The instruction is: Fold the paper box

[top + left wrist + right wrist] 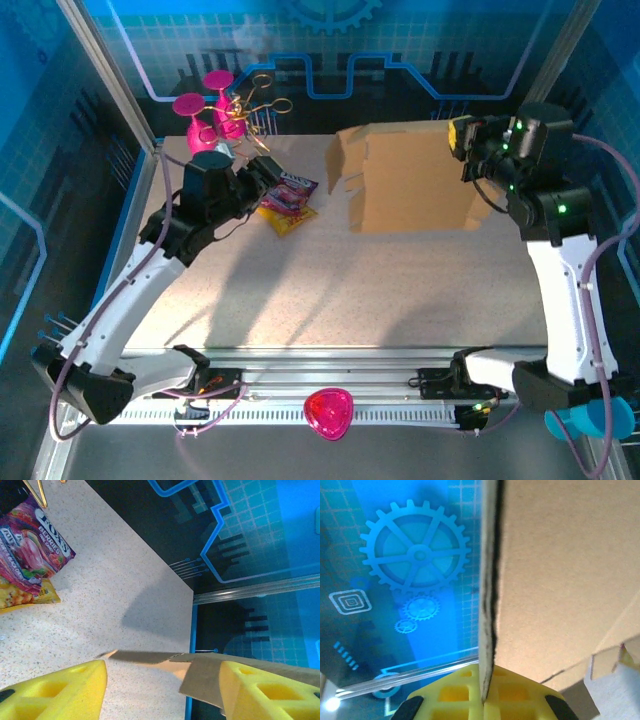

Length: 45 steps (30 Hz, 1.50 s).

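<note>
The paper box's side flap [345, 152] is away from my open left gripper. My right gripper should move the box back toward the snack packet [290, 197], so that it is within reach.
The paper box [415, 180] is a brown cardboard sheet with flaps, standing tilted at the back right of the table. My right gripper [462, 140] holds its upper right edge. In the right wrist view the yellow jaws [485, 700] are shut on the edge of the paper box [560, 580], which rises straight up from between them. My left gripper [275, 170] hovers left of the box, apart from it. In the left wrist view its yellow fingers [55, 692] stand wide open with nothing between them, and a box flap [200, 677] shows beyond them.
A purple-yellow snack packet [288, 200] lies just under the left gripper and shows in the left wrist view too [30, 555]. Pink goblets [205, 115] and a gold wire piece [258, 100] stand at the back left. A pink item [328, 412] sits on the front rail.
</note>
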### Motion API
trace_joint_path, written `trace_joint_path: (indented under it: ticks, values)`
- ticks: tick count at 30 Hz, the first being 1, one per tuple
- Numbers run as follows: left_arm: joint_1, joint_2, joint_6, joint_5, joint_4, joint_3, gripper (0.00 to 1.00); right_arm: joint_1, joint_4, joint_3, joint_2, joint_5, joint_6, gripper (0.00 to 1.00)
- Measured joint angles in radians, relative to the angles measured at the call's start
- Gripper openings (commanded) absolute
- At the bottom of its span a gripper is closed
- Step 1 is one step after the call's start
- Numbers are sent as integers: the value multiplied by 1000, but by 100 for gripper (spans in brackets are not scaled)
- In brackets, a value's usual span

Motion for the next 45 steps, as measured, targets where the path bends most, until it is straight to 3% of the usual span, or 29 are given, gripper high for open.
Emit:
trace_joint_path:
  ticks: [5, 14, 18, 31, 45]
  values:
    - [0, -52, -1, -4, -47, -18, 54, 3, 23, 86, 206, -32, 61, 0]
    - [5, -68, -18, 27, -80, -27, 46, 19, 240, -78, 531, -66, 63, 0]
    - [4, 12, -56, 89, -51, 19, 46, 35, 258, -97, 528, -69, 63, 0]
    - [-7, 514, 27, 175, -24, 481, 47, 42, 280, -175, 386, -64, 94, 0]
    - [-19, 672, 57, 218, -91, 630, 53, 41, 276, -184, 362, -64, 101, 0]
